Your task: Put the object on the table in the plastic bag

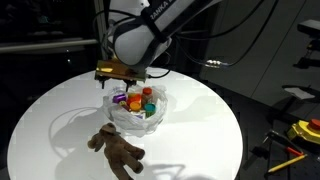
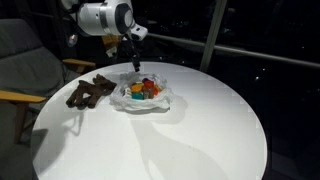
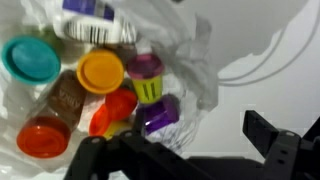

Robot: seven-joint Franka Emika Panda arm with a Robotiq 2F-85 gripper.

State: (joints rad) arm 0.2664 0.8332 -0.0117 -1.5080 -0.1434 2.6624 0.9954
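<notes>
I should move back to the brown teddy bear [image 1: 118,150] next to the bag and pick it up first, because my empty gripper is above the plastic bag's far rim [image 1: 113,97].
A clear plastic bag [image 1: 137,115] sits near the middle of the round white table [image 1: 200,130]. It holds several small coloured tubs, seen close up in the wrist view [image 3: 100,72]. The bag also shows in an exterior view [image 2: 145,97]. A brown teddy bear [image 1: 118,150] lies flat on the table beside the bag, apart from it, and shows in both exterior views [image 2: 90,92]. My gripper [image 1: 122,80] hovers just above the bag's far rim. Its jaws [image 3: 185,150] are open and empty, with a purple tub [image 3: 160,115] by one finger.
A grey armchair with a wooden arm [image 2: 20,70] stands beside the table. Yellow and red tools [image 1: 303,131] lie off the table's edge. The table's white top [image 2: 200,130] stretches away from the bag. The surroundings are dark.
</notes>
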